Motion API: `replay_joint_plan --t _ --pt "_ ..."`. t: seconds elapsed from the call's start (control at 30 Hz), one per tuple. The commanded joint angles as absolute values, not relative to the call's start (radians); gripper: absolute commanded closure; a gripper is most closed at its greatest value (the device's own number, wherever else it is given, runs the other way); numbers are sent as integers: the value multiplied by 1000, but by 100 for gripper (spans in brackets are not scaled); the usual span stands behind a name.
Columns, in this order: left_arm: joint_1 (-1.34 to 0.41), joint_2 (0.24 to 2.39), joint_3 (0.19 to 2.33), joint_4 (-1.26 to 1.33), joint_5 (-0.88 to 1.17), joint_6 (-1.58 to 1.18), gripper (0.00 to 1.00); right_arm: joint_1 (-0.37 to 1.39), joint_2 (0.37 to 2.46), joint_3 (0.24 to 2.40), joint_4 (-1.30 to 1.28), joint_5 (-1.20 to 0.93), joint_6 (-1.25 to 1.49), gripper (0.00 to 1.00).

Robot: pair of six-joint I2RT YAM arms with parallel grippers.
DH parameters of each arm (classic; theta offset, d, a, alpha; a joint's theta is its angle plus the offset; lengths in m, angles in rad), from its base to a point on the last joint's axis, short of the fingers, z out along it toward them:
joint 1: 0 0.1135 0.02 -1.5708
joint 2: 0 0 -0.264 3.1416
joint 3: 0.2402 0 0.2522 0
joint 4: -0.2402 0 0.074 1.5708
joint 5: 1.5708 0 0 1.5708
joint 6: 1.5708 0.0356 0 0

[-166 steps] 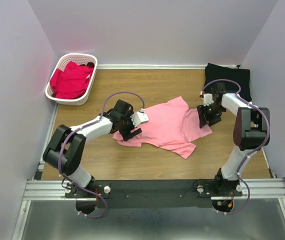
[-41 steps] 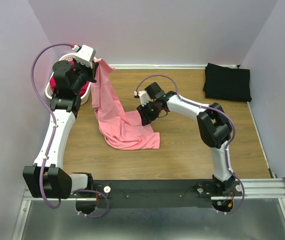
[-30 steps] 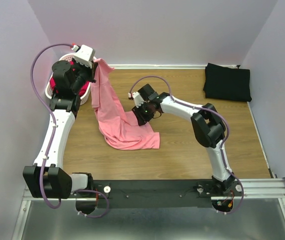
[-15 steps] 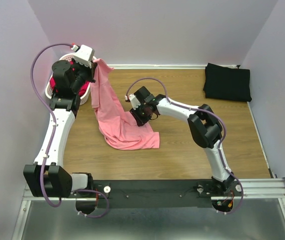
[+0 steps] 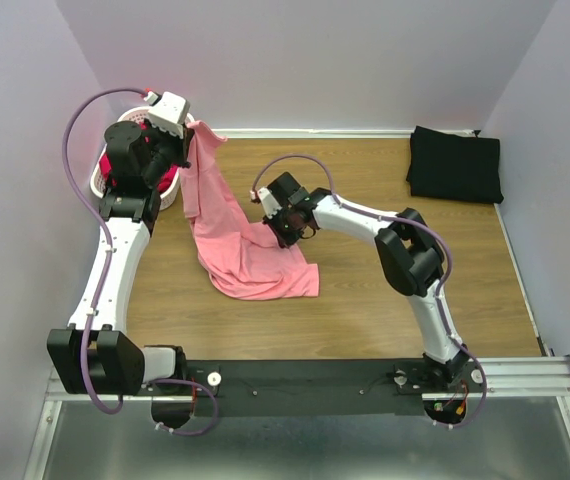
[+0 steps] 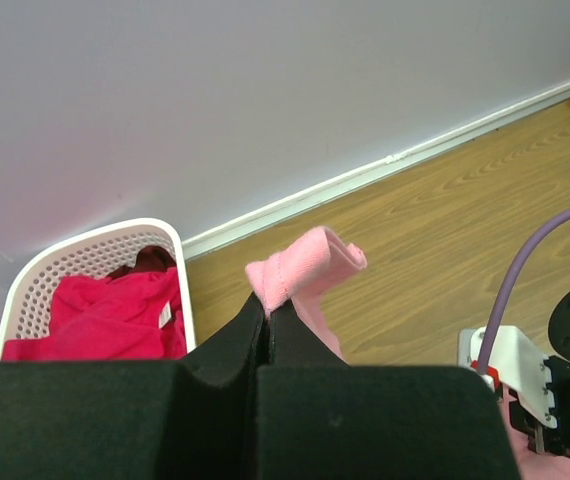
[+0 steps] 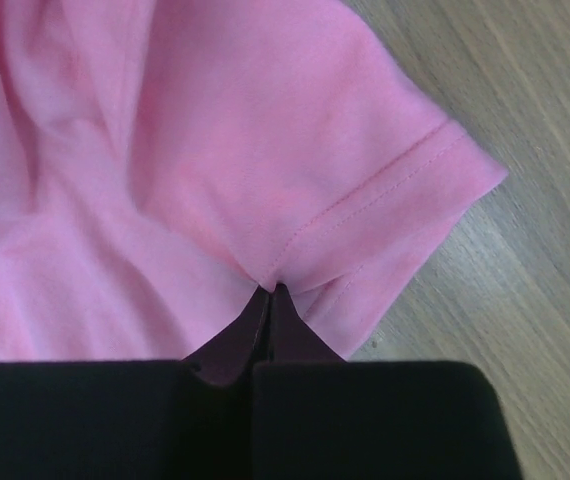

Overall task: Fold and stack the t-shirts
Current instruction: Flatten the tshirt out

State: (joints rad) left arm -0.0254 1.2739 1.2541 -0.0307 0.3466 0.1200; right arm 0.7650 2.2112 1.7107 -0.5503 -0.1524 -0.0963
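The salmon-pink t-shirt's lower part [image 5: 247,268] is bunched up, so next my right gripper pulls the pinched edge across the open wood [image 5: 370,268] and then takes a corner before it lifts.
The salmon-pink t-shirt [image 5: 237,250] hangs from my left gripper [image 5: 191,127], which is raised high at the back left and shut on its hem [image 6: 300,267]. The shirt's lower part lies bunched on the wooden table. My right gripper [image 5: 283,238] is down at the shirt's right edge and shut on a pinch of fabric by a sleeve [image 7: 385,210]. A black t-shirt [image 5: 455,163] lies folded at the back right. Magenta-red t-shirts [image 6: 105,312] fill the white basket [image 6: 180,285] at the back left.
The white slotted basket [image 5: 98,180] stands against the left wall, partly behind my left arm. Walls close in the table on three sides. Bare wood [image 5: 385,300] shows between the pink shirt and the black one.
My right gripper slid left onto the pink shirt's edge and closed on the fabric. My left gripper has closed on the shirt and lifted it.
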Motion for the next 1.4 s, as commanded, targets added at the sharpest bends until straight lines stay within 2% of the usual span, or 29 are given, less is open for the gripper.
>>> replay_joint_plan --t 0.0,0.23,0.53,0.83,1.03,1.23,1.37 --pt "-11 1273 1275 -29 328 124 100 773 2146 1747 -592 -95 -112 99" --pt "38 1292 1403 -74 359 115 100 662 1935 1792 -601 33 -184 100" --pt "72 1204 1396 -144 434 173 100 427 1668 1804 -618 94 -293 100" --pt "83 1039 1310 -291 511 281 100 380 1453 1616 -692 124 -353 99" --pt "83 994 1250 -356 541 342 100 379 1399 1525 -825 -53 -325 99" --pt "81 989 1137 -420 615 428 100 377 1422 1274 -934 -290 -368 99" --pt "81 1020 1092 -437 614 468 100 379 1462 1189 -934 -337 -393 98"
